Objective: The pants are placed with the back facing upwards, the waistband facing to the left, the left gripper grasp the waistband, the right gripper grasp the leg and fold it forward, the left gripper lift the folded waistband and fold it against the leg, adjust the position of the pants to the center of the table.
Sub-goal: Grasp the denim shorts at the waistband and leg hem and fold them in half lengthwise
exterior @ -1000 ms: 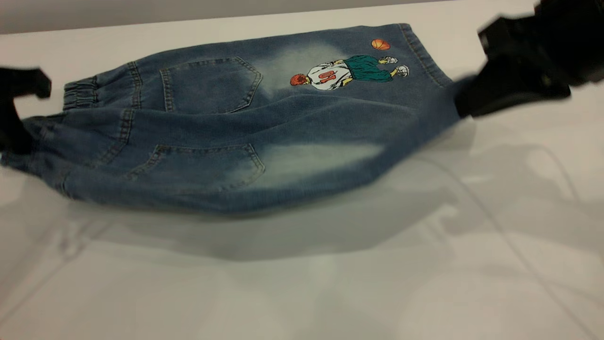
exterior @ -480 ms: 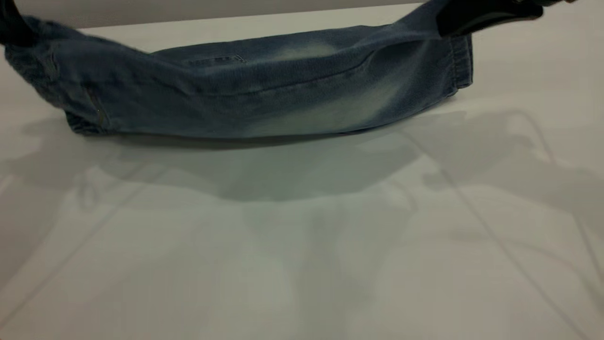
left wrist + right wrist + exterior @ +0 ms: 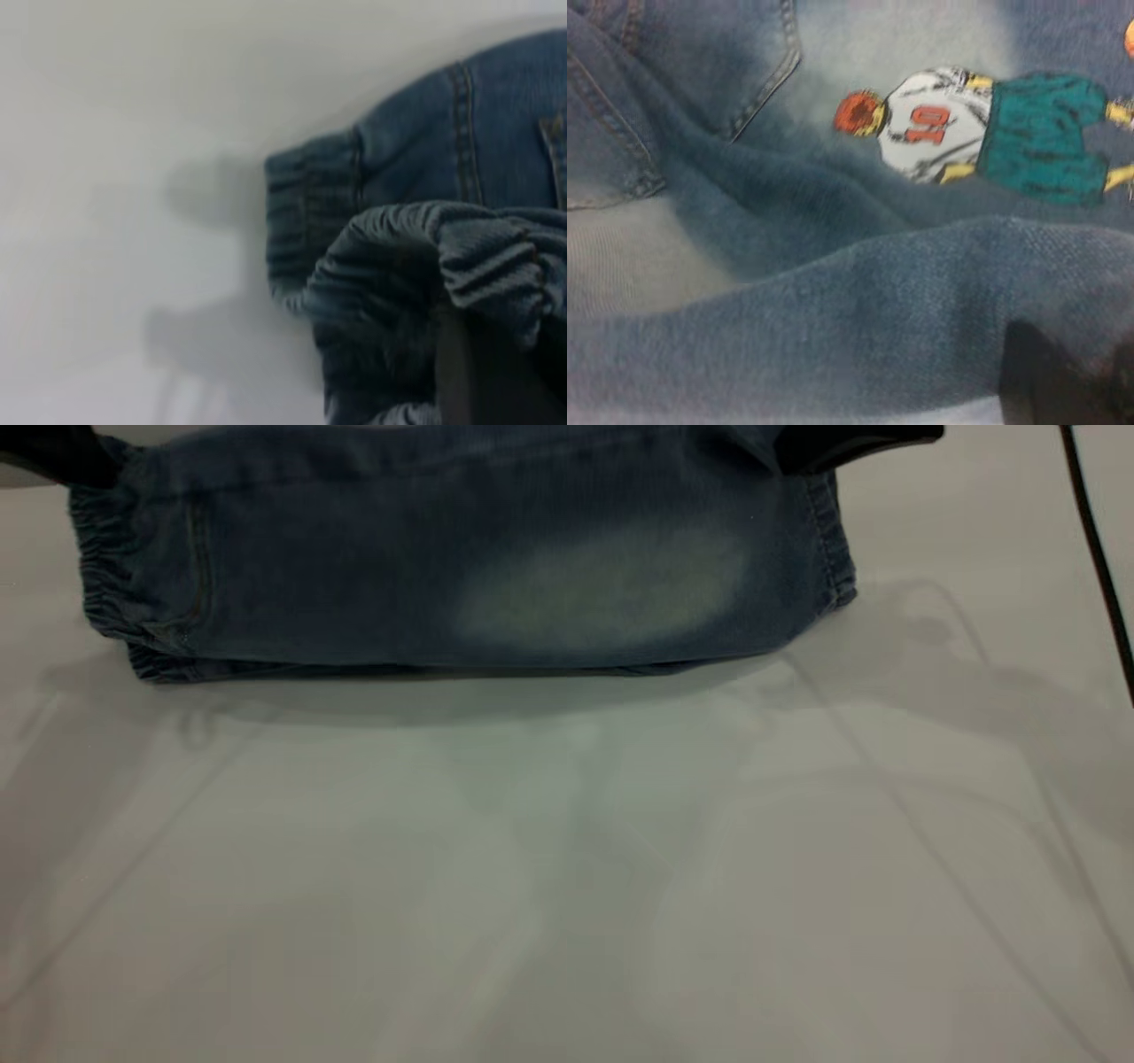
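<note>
The lifted leg (image 3: 595,584) is stretched smooth from waistband to hem, so the robot's right gripper keeps lowering it over the other leg (image 3: 943,133) and lets go of it there.
The blue denim pants (image 3: 354,576) hang like a curtain from both grippers, with their lower fold resting on the white table (image 3: 567,868). My left gripper (image 3: 62,456) is shut on the elastic waistband (image 3: 102,576) at the upper left. At the upper right my right gripper (image 3: 842,447) is shut on the leg (image 3: 602,589), the one with the pale oval patch, near its hem. In the left wrist view the bunched waistband (image 3: 425,257) wraps a dark finger (image 3: 478,372). The right wrist view shows the lifted leg (image 3: 877,328) in front of the cartoon print (image 3: 966,133), which lies flat below.
A black cable (image 3: 1099,558) runs down the far right of the table. The arms' shadows fall across the wide bare tabletop in front of the pants.
Both grippers have lifted the near edge of the pants and carried it up and back. The pockets and cartoon that faced the exterior camera are now hidden behind the raised half.
</note>
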Controlling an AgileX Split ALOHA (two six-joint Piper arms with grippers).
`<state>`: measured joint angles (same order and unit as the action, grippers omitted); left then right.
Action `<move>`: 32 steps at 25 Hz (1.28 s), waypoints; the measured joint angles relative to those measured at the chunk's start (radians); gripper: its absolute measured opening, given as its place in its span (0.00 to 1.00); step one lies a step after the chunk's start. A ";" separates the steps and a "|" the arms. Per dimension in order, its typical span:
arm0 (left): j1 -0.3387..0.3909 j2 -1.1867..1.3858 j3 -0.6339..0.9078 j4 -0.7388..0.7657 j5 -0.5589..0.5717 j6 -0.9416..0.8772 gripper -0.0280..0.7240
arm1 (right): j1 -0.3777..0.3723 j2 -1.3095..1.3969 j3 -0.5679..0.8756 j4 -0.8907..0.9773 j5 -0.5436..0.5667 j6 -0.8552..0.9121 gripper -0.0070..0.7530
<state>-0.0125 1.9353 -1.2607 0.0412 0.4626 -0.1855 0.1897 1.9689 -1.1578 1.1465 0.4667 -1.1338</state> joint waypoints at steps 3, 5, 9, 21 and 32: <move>0.000 0.060 -0.083 0.000 0.040 0.025 0.13 | 0.000 0.045 -0.057 -0.004 -0.008 -0.001 0.05; 0.000 0.095 -0.133 0.000 0.067 0.036 0.13 | 0.000 0.072 -0.094 -0.007 -0.030 -0.001 0.05; 0.000 0.156 -0.209 0.014 0.070 0.050 0.13 | 0.000 0.130 -0.155 -0.019 -0.077 -0.001 0.05; 0.000 0.244 -0.229 0.014 0.054 0.077 0.13 | 0.000 0.203 -0.167 -0.024 -0.230 0.061 0.05; 0.000 0.244 -0.228 0.064 0.048 0.099 0.35 | 0.000 0.208 -0.166 -0.055 -0.180 0.061 0.37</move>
<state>-0.0125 2.1795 -1.4883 0.1053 0.5102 -0.0863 0.1897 2.1770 -1.3240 1.0918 0.2864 -1.0731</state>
